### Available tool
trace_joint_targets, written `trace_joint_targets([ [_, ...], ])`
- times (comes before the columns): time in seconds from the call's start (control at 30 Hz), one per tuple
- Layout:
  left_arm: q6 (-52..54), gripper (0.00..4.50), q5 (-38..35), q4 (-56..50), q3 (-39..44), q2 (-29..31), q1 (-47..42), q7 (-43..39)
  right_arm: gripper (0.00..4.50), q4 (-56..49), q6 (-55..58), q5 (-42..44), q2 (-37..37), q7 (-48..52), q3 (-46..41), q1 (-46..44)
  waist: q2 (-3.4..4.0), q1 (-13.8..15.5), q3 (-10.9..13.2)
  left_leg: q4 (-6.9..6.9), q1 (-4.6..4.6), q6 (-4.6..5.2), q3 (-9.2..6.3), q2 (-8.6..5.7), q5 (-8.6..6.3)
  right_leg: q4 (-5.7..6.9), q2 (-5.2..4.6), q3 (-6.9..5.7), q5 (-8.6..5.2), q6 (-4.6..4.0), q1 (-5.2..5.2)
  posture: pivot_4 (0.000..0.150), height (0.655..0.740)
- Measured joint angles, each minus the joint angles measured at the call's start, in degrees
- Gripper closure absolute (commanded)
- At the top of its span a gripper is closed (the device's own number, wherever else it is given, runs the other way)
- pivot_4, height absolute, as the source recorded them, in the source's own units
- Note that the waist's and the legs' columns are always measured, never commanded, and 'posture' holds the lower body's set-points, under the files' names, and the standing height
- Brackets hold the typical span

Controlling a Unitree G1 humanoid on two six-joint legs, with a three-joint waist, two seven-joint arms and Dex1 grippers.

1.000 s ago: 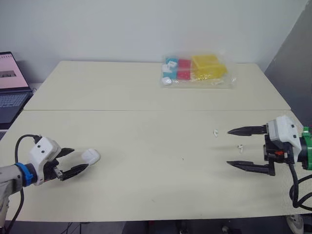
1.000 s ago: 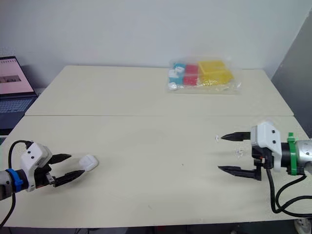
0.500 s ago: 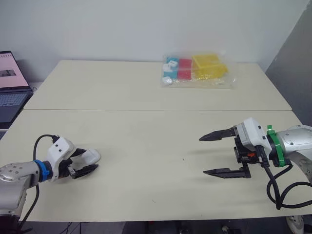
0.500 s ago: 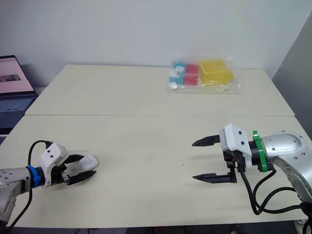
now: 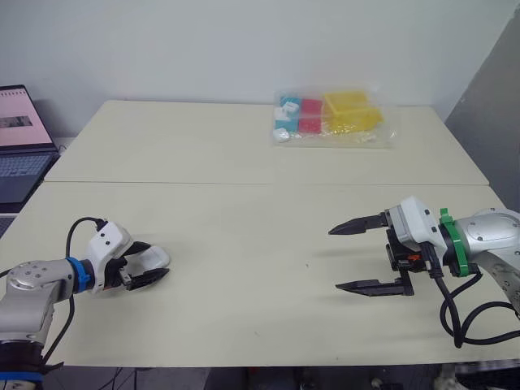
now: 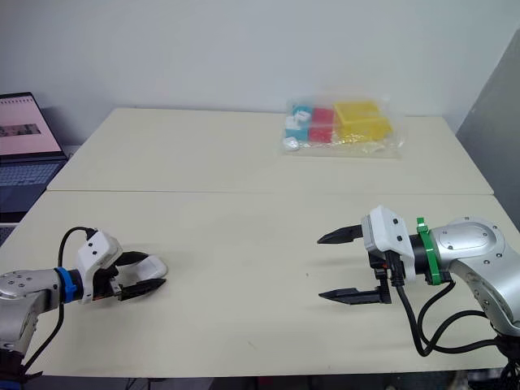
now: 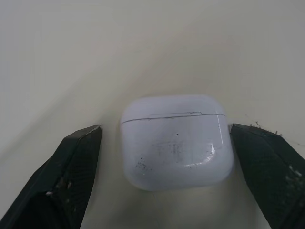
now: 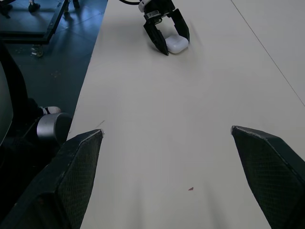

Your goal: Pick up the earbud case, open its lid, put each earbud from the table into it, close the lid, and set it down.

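Note:
I should expect the white earbud to be hidden behind the black fingers of my right gripper (image 5: 361, 224), because the cream table looks empty between my grippers.
The white earbud case (image 7: 176, 140) lies on the cream table (image 5: 244, 236) near its front left, lid closed. My left gripper (image 5: 158, 259) is open and straddles the case, one black finger (image 7: 71, 176) on each side with a small gap to the shell. From the right wrist view the same case (image 8: 177, 44) shows between those fingers. My right gripper (image 5: 335, 258) is open at the right of the table, held well above the surface with its tips pointing toward the middle and nothing between them.
A clear bag of coloured blocks (image 5: 329, 118) lies at the back right. An open laptop (image 5: 20, 138) stands off the left edge. A seam (image 5: 244, 184) runs across between the two tabletops. A grey panel (image 5: 487, 114) stands to the right.
My left gripper has slid forward until its fingers flank the case. My right gripper moved left toward the table's middle, then nearly stopped. The camera shifted slightly.

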Motion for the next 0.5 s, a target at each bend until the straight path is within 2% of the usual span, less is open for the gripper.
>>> trace_joint_targets([
  [0.13, -0.3, 1.67, 0.0, 0.0, -0.7, 0.4, -0.1, -1.0, 0.0, 0.0, 0.2, 0.1, 0.1, -0.3, 0.0, -1.1, 0.05, -0.1, 0.0, 0.0, 0.0, 0.0, 0.02, 0.0, 0.0, 0.0, 0.0, 0.03, 0.0, 0.0, 0.0, 0.15, 0.74],
  [0.27, -0.3, 1.67, -0.2, -0.2, -0.6, 0.5, 0.3, -1.2, 0.0, 0.0, 0.4, 0.1, 0.1, -0.5, 0.0, -1.2, 0.07, -0.1, 0.0, -0.01, 0.0, 0.0, 0.04, 0.0, 0.0, -0.01, 0.0, 0.05, 0.0, 0.0, -0.01, 0.15, 0.74],
  [0.37, 0.1, 1.67, -0.8, -4.9, -1.2, -0.1, 1.8, -2.1, 0.0, 0.0, 2.1, 1.4, 0.0, -1.6, -1.0, -1.0, 0.07, -0.1, 0.0, -0.01, -0.05, 0.0, 0.04, -0.01, 0.0, -0.04, -0.04, 0.06, -0.01, 0.01, -0.02, 0.15, 0.74],
  [0.5, 2.2, 1.67, -2.1, -14.9, -7.1, -5.6, 0.7, -1.9, 0.0, -0.7, 6.4, 4.8, -0.1, -4.6, -4.5, 1.0, 0.01, 0.6, 0.0, 0.07, -0.17, 0.0, 0.01, -0.03, 0.0, -0.08, -0.07, 0.05, 0.05, 0.11, -0.01, 0.15, 0.74],
])
